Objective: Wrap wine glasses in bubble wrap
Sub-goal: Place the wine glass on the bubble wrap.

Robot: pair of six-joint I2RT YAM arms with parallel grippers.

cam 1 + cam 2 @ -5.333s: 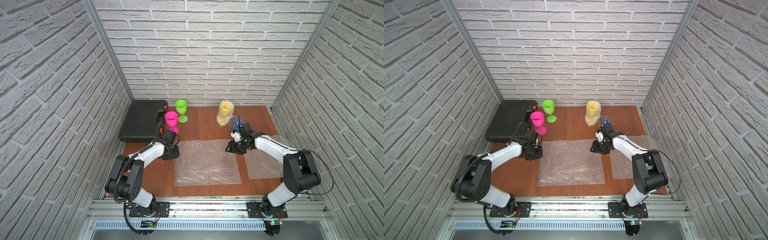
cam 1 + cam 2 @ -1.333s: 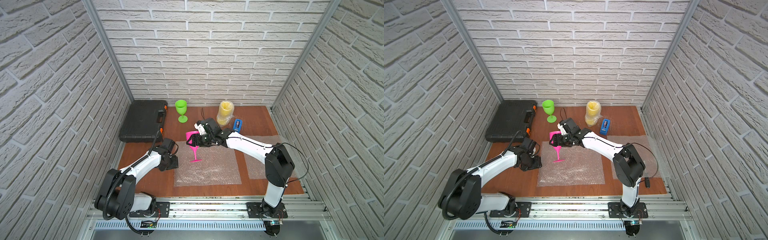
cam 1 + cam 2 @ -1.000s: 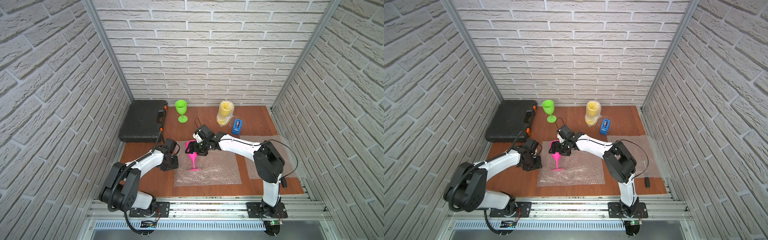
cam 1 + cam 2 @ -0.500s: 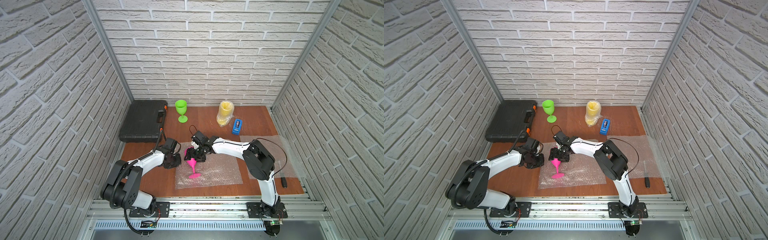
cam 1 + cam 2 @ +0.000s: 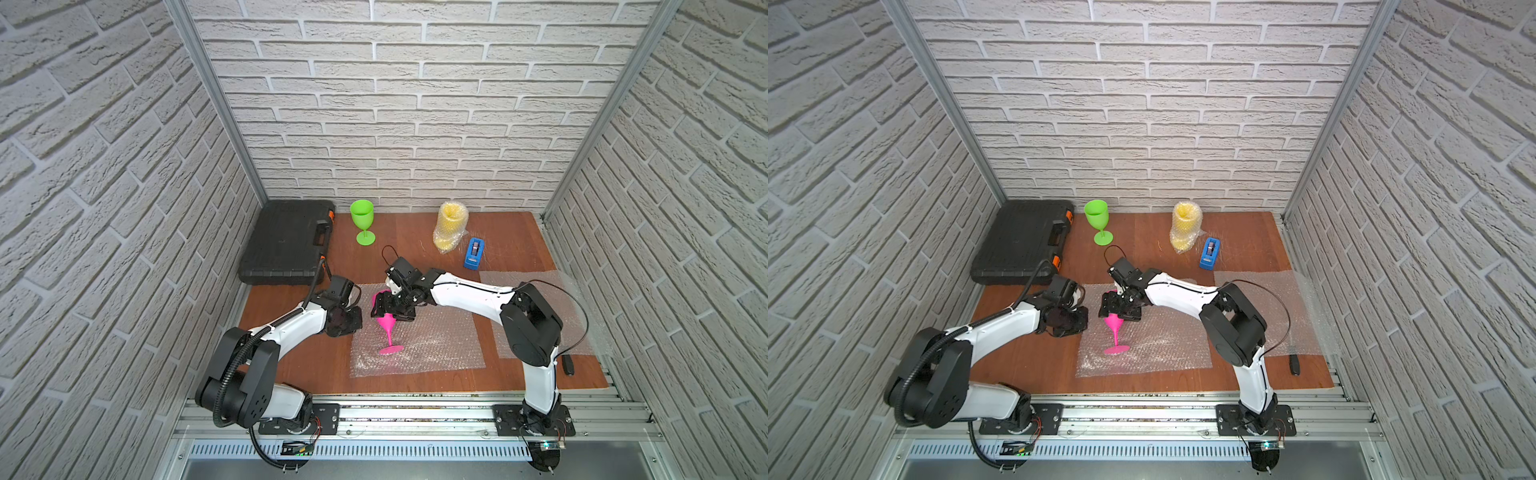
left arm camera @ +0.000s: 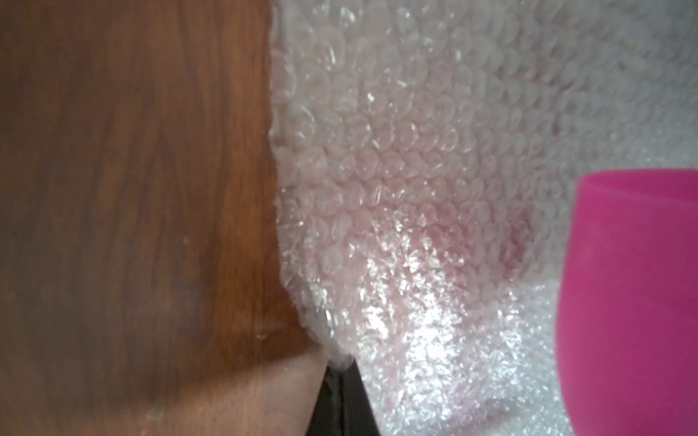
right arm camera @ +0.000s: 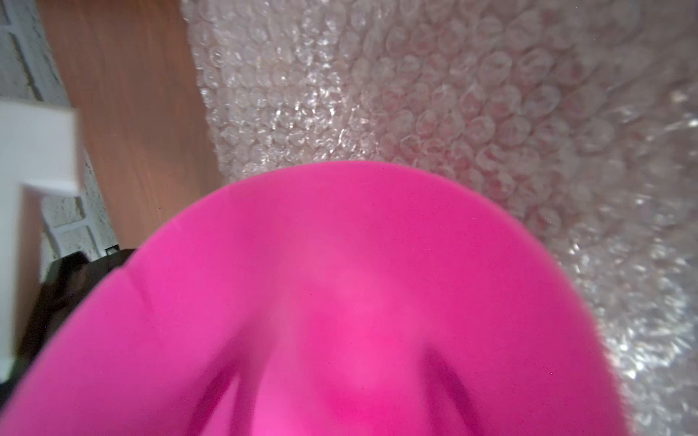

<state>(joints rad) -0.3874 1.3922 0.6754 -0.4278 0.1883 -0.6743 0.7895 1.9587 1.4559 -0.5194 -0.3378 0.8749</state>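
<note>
The sheet's edge must fold over where my right gripper covers the pink bowl [image 5: 387,322], so the gripper should put the glass down and move back toward the sheet's middle [image 5: 429,332].
The pink wine glass [image 5: 388,332] [image 5: 1115,330] hangs tilted over the middle bubble wrap sheet [image 5: 432,340] [image 5: 1163,340], foot toward the front and at the sheet. My right gripper [image 5: 392,309] [image 5: 1120,309] is shut on its bowl, which fills the right wrist view [image 7: 359,283]. My left gripper [image 5: 351,322] [image 5: 1077,320] [image 6: 340,368] is shut on the middle of the sheet's left edge, next to the pink bowl [image 6: 634,302]. The green wine glass [image 5: 362,222] [image 5: 1097,220] stands upright at the back. The yellow one [image 5: 451,226] [image 5: 1185,226] stands wrapped in bubble wrap.
A black case [image 5: 286,245] [image 5: 1021,241] lies at the back left. A blue tape dispenser [image 5: 473,253] [image 5: 1209,253] sits beside the wrapped yellow glass. A second bubble wrap sheet [image 5: 582,316] [image 5: 1304,316] lies on the right, a small black item [image 5: 568,365] [image 5: 1294,365] at its front edge.
My right gripper has brought the pink glass down and forward, tilting it onto the sheet. My left gripper has shut on the sheet's left edge.
</note>
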